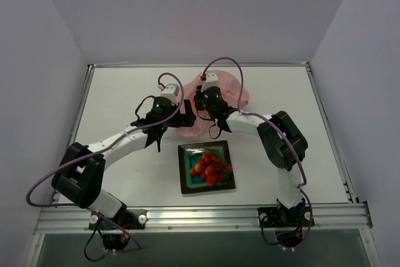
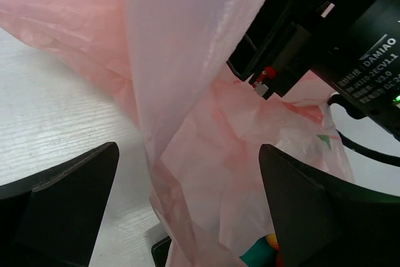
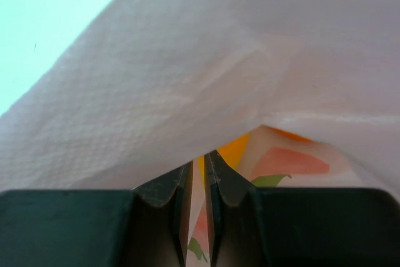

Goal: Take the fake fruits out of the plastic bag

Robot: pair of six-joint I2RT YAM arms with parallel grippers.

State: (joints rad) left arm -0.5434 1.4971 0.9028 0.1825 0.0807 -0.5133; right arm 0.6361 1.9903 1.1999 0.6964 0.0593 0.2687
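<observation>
The plastic bag is draped over my right gripper and the orange-yellow shape (image 3: 234, 151). Next, I grip the hanging fold (image 2: 170, 195) with my left gripper and pull it clear.
The pink plastic bag (image 1: 224, 92) lies crumpled at the back centre of the table, and both grippers are at it. My right gripper (image 3: 199, 166) is shut on a thin fold of the plastic bag (image 3: 187, 92), which drapes over its fingers. An orange-yellow shape (image 3: 236, 149) shows just past the tips; I cannot tell what it is. My left gripper (image 2: 189, 154) is open wide, with a hanging fold of the bag (image 2: 206, 154) between its fingers, which do not touch it. Red fake fruits (image 1: 211, 164) lie in the teal dish (image 1: 186, 182).
The dark-rimmed dish sits near the front centre, just in front of the bag; its corner (image 2: 160, 252) shows below the bag in the left wrist view. The right arm's wrist body (image 2: 350, 35) is close above my left gripper. Metal rails edge the table (image 1: 112, 110).
</observation>
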